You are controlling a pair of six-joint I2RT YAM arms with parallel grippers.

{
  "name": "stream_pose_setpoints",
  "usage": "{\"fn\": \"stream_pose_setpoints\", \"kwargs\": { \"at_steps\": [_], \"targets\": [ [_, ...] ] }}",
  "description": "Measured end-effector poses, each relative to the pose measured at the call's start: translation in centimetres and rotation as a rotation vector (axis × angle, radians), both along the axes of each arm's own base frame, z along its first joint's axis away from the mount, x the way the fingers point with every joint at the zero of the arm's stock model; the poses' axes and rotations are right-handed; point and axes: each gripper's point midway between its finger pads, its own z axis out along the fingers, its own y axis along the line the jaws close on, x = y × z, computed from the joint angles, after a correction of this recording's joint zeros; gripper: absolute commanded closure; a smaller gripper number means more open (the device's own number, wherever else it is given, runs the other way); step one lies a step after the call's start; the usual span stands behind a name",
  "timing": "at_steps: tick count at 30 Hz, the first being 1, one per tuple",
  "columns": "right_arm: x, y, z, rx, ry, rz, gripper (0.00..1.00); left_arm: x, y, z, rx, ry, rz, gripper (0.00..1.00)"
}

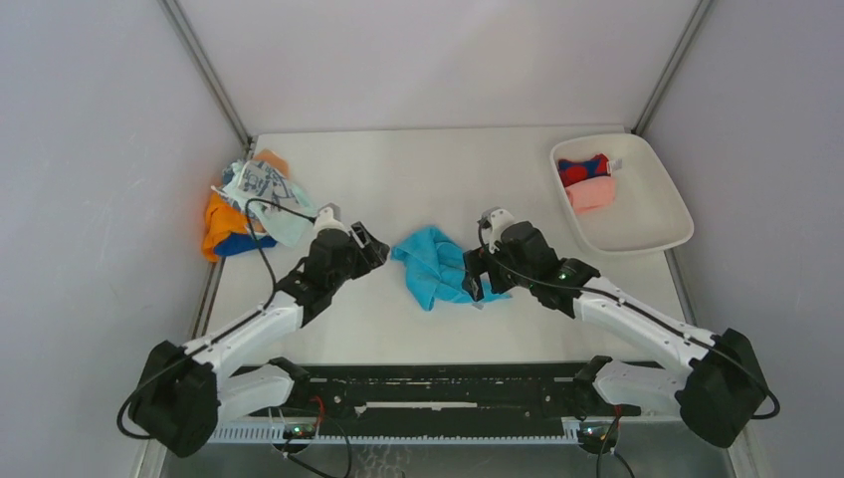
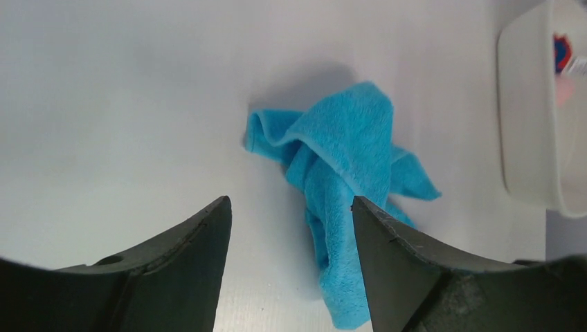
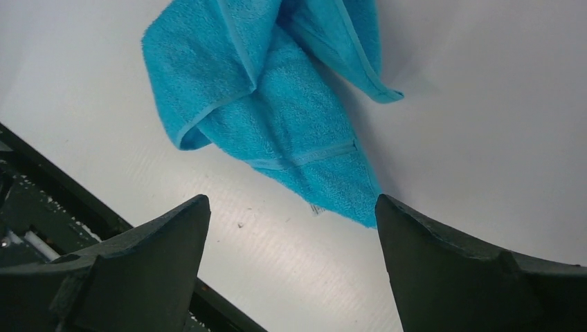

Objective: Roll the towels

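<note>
The blue towel (image 1: 430, 263) is lying in loose, overlapping folds (image 2: 324, 149), so I expect it to stretch out into a long, limp piece when the robot lifts and pulls it.
A crumpled blue towel (image 1: 438, 266) lies on the white table between my two arms. It also shows in the left wrist view (image 2: 344, 173) and the right wrist view (image 3: 277, 111). My left gripper (image 1: 370, 249) is open and empty just left of the towel; in the left wrist view (image 2: 291, 211) its right finger stands over the towel's edge. My right gripper (image 1: 476, 282) is open and empty at the towel's right side; in the right wrist view (image 3: 291, 207) the towel's corner lies just ahead of the fingers.
A pile of towels, orange, blue and patterned white (image 1: 249, 204), lies at the far left. A white tray (image 1: 647, 214) at the far right holds a rolled pink towel (image 1: 593, 193) and a rolled red-and-blue one (image 1: 582, 169). Grey walls enclose the table.
</note>
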Motion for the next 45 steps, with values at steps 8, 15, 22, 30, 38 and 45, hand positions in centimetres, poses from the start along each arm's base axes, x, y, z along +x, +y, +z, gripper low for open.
{"fn": "stream_pose_setpoints", "kwargs": {
  "at_steps": [8,15,22,30,38,45],
  "targets": [
    [0.9,0.5,-2.1,-0.037,0.029,-0.010,0.17,0.8,-3.0,-4.6,-0.018,0.172,-0.082,0.34],
    [0.8,0.6,-2.9,-0.039,0.037,-0.006,0.17,3.1,-2.7,-5.6,-0.152,0.210,0.038,0.33],
    [0.3,0.5,-3.7,-0.039,0.047,0.008,0.20,4.1,-4.0,-6.0,-0.216,0.230,0.032,0.34],
    [-0.7,1.9,-3.4,-0.039,0.021,0.071,0.20,5.9,-6.3,-4.6,-0.242,0.209,-0.050,0.38],
    [0.9,-0.5,-6.1,-0.132,0.070,-0.043,0.20,5.5,-7.2,-7.3,-0.212,0.277,-0.079,0.69],
    [1.3,-2.4,-8.9,-0.205,0.151,-0.111,0.25,5.6,-6.8,-7.2,-0.174,0.255,-0.093,1.00]
  ]
}}
